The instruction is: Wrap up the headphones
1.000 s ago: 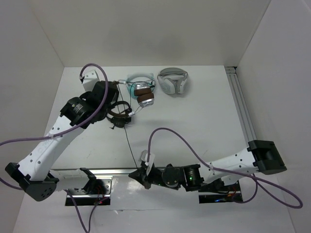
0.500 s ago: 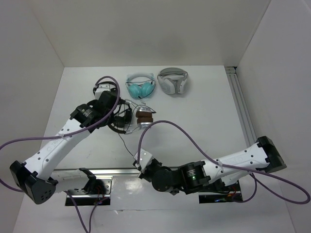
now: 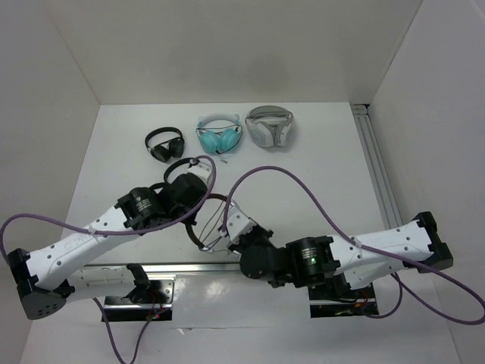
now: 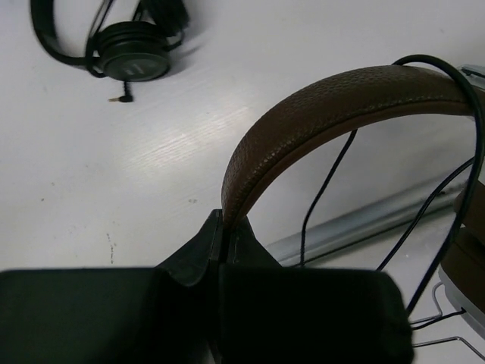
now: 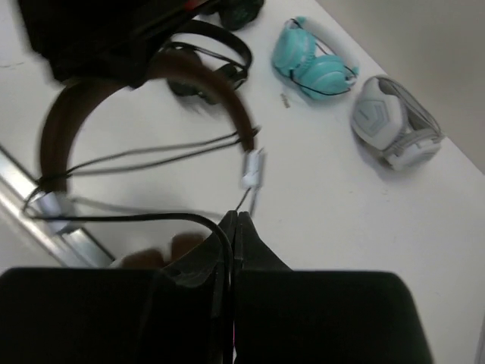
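Observation:
The black cable loops (image 5: 151, 155) over the headband. My right gripper should now pull the cable's tail past the headband's loose end (image 5: 251, 168) until it is clear, and then let go.
The headphones (image 3: 196, 232) hang off the table near the front rail, held by their dark brown headband (image 4: 333, 98). My left gripper (image 4: 223, 221) is shut on the middle of that headband, also seen from above (image 3: 205, 203). The thin black cable (image 5: 151, 218) loops around the headband and runs into my right gripper (image 5: 237, 217), which is shut on it just right of the headphones (image 3: 226, 227). The silver end piece (image 5: 252, 168) of the headband shows just beyond the right fingertips. A brown ear pad (image 4: 470, 250) shows at the right edge of the left wrist view.
Smaller black headphones (image 3: 164, 142), teal headphones (image 3: 220, 135) and white-grey headphones (image 3: 270, 127) lie in a row at the back. A metal rail (image 3: 151, 267) runs along the near edge, another (image 3: 375, 163) along the right side.
My left arm has carried the headphones from the back towards the near rail, uncovering the black headphones. My right gripper has moved up beside them, still holding the cable.

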Tool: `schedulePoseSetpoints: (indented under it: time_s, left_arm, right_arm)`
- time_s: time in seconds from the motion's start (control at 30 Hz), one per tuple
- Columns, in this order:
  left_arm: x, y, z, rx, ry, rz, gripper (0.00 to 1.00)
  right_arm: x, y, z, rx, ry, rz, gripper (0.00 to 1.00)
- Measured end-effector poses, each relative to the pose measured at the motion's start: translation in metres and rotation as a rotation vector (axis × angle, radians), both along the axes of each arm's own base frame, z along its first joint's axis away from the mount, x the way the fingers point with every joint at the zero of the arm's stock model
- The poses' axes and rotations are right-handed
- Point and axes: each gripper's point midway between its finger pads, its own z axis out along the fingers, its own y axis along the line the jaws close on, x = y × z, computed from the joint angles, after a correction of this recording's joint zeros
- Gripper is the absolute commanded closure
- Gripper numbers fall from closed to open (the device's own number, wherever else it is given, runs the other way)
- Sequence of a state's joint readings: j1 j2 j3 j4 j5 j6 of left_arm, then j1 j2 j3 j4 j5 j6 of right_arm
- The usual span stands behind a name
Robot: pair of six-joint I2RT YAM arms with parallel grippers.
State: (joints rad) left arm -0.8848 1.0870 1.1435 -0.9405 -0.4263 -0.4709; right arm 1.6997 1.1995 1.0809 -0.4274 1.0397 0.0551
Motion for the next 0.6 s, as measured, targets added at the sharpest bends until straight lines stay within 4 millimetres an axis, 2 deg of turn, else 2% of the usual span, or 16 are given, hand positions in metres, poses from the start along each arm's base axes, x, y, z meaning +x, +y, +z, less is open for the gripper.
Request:
schedulePoseSetpoints:
  time_s: [0.17, 0.27, 0.47, 0.6]
  left_arm:
    - [-0.029, -0.023, -0.002, 0.013, 0.013, -0.147, 1.0]
    - [-0.036, -0.03, -0.002, 0.01, 0.015, -0.182, 1.0]
    - [-0.039, -0.032, 0.004, -0.034, 0.004, -0.178, 1.0]
    - [-0.045, -0.032, 0.014, -0.082, -0.004, -0.218, 1.0]
  right_arm:
    - [0.039, -0.025, 0.017, 0.034, -0.006, -0.09, 1.0]
    - [0.055, -0.034, 0.02, 0.042, 0.006, -0.106, 1.0]
    - [0.088, -0.052, -0.004, 0.008, 0.056, -0.136, 0.96]
    - [0.103, -0.062, -0.02, 0.008, 0.09, -0.142, 0.93]
